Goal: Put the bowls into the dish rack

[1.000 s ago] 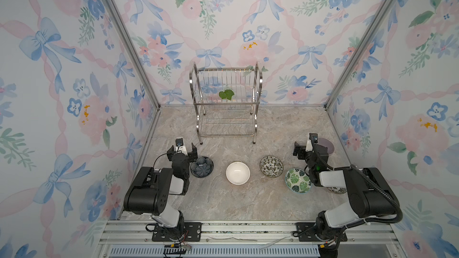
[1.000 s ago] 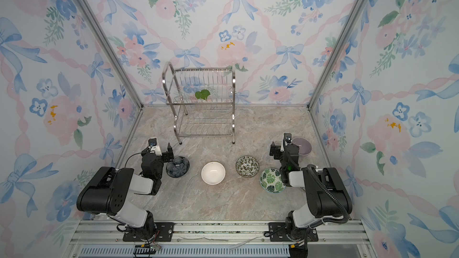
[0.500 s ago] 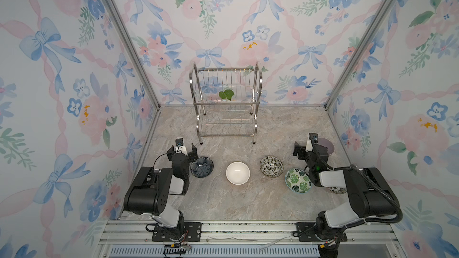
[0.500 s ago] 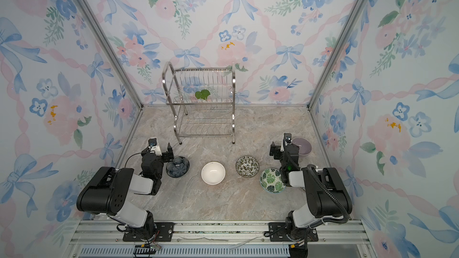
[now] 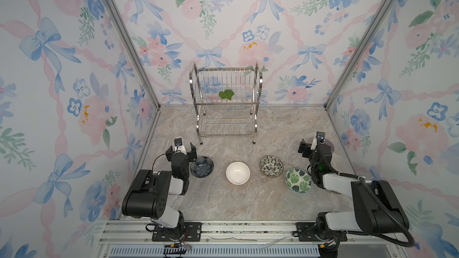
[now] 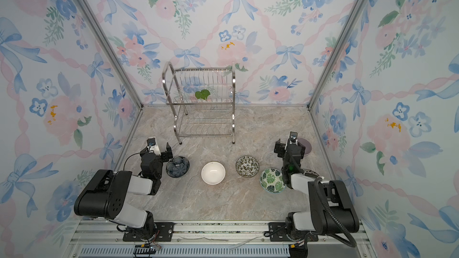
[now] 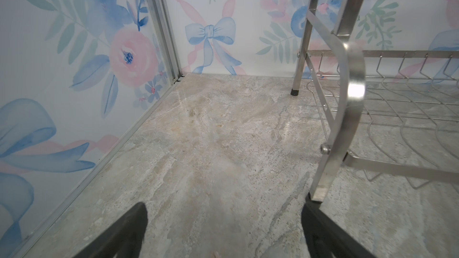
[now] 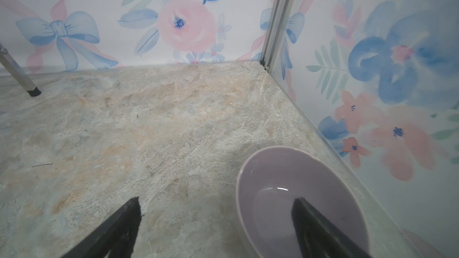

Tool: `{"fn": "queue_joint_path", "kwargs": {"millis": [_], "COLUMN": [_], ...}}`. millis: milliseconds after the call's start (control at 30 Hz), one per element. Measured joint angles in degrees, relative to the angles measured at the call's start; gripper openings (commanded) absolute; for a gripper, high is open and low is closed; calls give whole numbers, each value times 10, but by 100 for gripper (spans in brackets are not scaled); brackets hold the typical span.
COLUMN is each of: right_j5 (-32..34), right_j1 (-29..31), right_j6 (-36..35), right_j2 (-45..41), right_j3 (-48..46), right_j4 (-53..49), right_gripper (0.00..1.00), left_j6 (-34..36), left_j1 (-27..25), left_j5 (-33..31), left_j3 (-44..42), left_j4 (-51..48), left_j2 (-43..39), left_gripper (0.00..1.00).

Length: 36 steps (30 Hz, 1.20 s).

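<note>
My left gripper is on the side where the dish rack (image 5: pixel 226 103) stands off-centre, so my right gripper should first grab the rack's front leg (image 5: pixel 255 130) and pull the rack to the middle.
The dish rack (image 5: pixel 226 105) (image 6: pixel 203 105) stands empty of bowls at the back in both top views. Four bowls sit in a row on the table: dark blue (image 5: pixel 202 166), white (image 5: pixel 237 172), black-and-white floral (image 5: pixel 271 166) and green leaf-print (image 5: pixel 297 180). My left gripper (image 5: pixel 181 153) (image 7: pixel 223 209) is open just left of the dark blue bowl, facing the rack's front leg (image 7: pixel 320 189). My right gripper (image 5: pixel 315 147) (image 8: pixel 216 203) is open and low, with one finger over the lilac bowl (image 8: pixel 285 194) and the other outside its rim. Neither gripper holds anything.
A green leaf shape (image 5: pixel 226 94) shows in the rack's upper tier. Flowered walls close in the table (image 5: pixel 223 199) on three sides; the lilac bowl lies close to the right wall. A patterned rim (image 6: pixel 310 172) peeks from under the right arm.
</note>
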Motion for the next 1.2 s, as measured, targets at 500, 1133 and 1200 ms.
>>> {"fn": "queue_joint_path", "kwargs": {"millis": [500, 1133, 1200], "right_j5": [-50, 33, 37], "right_j1": [-9, 338, 338], "right_j6": [195, 129, 137], "right_j2": [-198, 207, 241], "right_j3": [25, 399, 433], "right_j4": [-186, -238, -243], "right_gripper": [97, 98, 98], "left_j6": [-289, -374, -367], "left_j1": [-4, -153, -178], "left_j5": [-61, 150, 153], "left_j3": [122, 158, 167], "left_j4": [-352, -483, -486], "left_j2": [-200, -259, -251], "left_gripper": [98, 98, 98]}}
